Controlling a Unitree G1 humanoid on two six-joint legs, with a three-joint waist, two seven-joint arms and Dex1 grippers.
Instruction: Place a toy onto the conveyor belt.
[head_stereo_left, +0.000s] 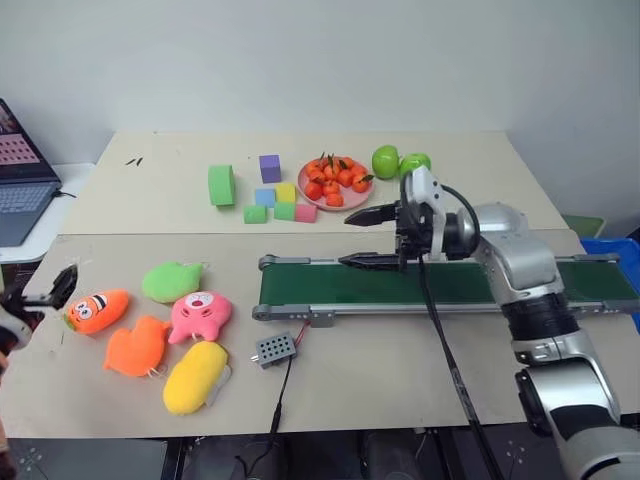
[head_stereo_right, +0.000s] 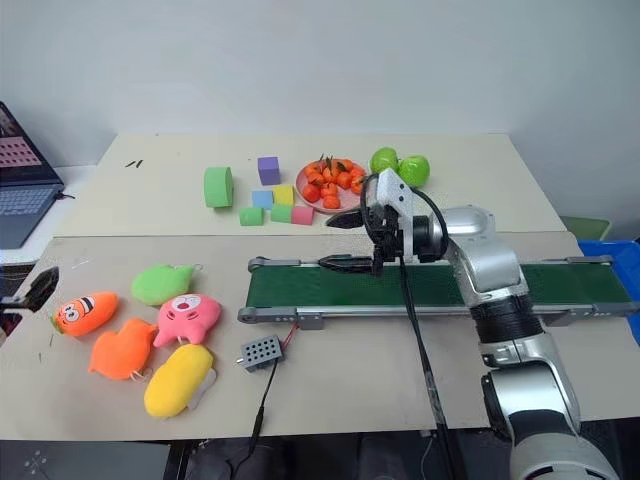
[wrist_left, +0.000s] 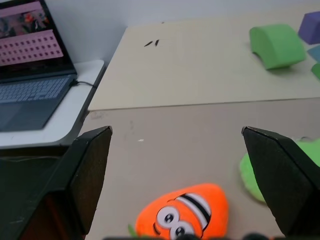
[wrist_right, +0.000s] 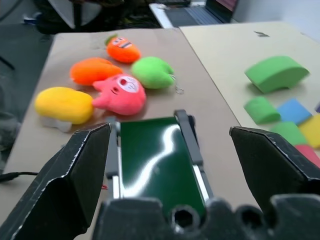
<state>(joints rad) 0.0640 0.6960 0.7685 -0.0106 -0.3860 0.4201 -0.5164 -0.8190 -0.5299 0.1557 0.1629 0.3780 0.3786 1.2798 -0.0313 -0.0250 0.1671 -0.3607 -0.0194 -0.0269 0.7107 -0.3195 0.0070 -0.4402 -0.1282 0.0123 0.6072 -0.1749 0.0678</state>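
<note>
The toy (wrist_left: 200, 206) slants far below the fingers of my left gripper. Next, I bring them down, wide open, to both sides of the toy's eyes (wrist_left: 175, 221) before I close them.
The toy (head_stereo_left: 97, 311), a small orange plush with white eyes and a dark mouth, lies on the brown table at the far left. My left gripper (head_stereo_left: 40, 292) hovers open right beside it, and in the left wrist view the toy (wrist_left: 182, 217) sits low between the spread fingers (wrist_left: 87, 170), untouched. The dark-green conveyor belt (head_stereo_left: 440, 285) runs across the table's right half. My right gripper (head_stereo_left: 348, 240) hangs open and empty just above the belt's left end (wrist_right: 157, 165).
A green plush (head_stereo_left: 172, 281), pink plush (head_stereo_left: 200, 315), flat orange plush (head_stereo_left: 135, 347) and yellow plush (head_stereo_left: 195, 377) lie next to the toy. A grey box (head_stereo_left: 275, 349) with a cable sits before the belt. Foam blocks (head_stereo_left: 221, 185), a fruit plate (head_stereo_left: 335, 182) and a laptop (head_stereo_left: 20, 185) stand behind.
</note>
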